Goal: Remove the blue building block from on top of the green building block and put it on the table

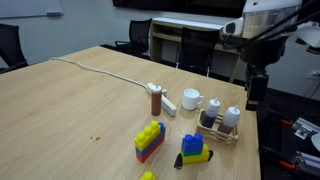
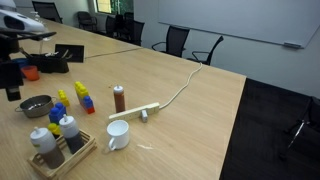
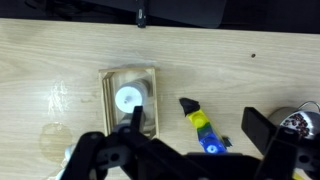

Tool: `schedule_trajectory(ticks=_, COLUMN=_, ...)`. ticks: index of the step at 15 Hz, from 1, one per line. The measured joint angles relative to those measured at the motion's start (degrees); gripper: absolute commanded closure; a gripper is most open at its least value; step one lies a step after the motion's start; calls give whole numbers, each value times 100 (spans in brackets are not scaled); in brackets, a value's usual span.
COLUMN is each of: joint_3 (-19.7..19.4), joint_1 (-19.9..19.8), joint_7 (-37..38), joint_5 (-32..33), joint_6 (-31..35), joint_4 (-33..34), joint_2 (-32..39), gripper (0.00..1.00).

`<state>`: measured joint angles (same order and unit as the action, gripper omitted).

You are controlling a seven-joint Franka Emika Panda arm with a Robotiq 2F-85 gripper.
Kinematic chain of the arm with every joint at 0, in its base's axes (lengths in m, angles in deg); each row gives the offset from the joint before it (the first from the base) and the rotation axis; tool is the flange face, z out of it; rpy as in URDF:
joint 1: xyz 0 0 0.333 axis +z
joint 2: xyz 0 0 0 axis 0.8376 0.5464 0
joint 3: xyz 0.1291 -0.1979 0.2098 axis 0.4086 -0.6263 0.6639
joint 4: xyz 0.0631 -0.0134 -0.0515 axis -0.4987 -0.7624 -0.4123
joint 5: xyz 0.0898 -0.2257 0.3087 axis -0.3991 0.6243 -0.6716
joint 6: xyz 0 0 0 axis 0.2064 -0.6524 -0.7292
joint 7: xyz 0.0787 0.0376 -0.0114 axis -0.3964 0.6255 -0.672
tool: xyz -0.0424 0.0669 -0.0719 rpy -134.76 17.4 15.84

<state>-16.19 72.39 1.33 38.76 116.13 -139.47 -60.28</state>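
The blue building block (image 1: pixel 192 145) stands clear between the tray and the metal bowl, so the robot's open gripper should keep going down toward it until the fingers are around its sides (image 3: pixel 213 146).
The blue building block (image 1: pixel 191 144) sits on the yellow-green building block (image 1: pixel 198 155) near the front edge of the wooden table (image 1: pixel 90 100), with a small black piece beside them. In the wrist view the blue block (image 3: pixel 210 143) and the green block (image 3: pixel 200 121) lie below, between the fingers. The blue block also shows in an exterior view (image 2: pixel 57 112). My gripper (image 1: pixel 257 90) hangs high above the table, open and empty; it also shows in an exterior view (image 2: pixel 12 82) and in the wrist view (image 3: pixel 197 128).
A yellow-blue-red stack (image 1: pixel 149 140) stands next to the target pair. A wooden tray with bottles (image 1: pixel 220 124), a white mug (image 1: pixel 191 99), a brown bottle (image 1: pixel 156 101), a power strip with cable (image 1: pixel 163 98) and a metal bowl (image 2: pixel 37 105) are nearby. Chairs ring the table.
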Motion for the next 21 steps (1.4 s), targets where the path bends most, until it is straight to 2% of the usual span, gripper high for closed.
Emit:
schedule_trajectory(ticks=5, joint_3=12, joint_1=82, joint_7=-664, joint_5=-26, joint_6=1368, joint_4=57, joint_2=834, gripper=0)
schedule_trajectory(ticks=9, joint_3=37, joint_1=166, joint_7=-1911, joint_5=-487, joint_6=2114, joint_4=358, joint_2=1738, gripper=0)
schedule_trajectory(ticks=12, joint_3=81, joint_1=165, joint_7=-2779, joint_5=-717, joint_6=2189, joint_4=741, joint_2=2460, gripper=0)
schedule_trajectory(ticks=15, joint_3=81, joint_1=124, joint_7=-3176, joint_5=-702, joint_6=2282, joint_4=996, joint_2=3055, gripper=0)
schedule_trajectory(ticks=21, joint_3=93, joint_1=108, joint_7=-3225, joint_5=-688, joint_6=2301, joint_4=1122, joint_2=3181, gripper=0)
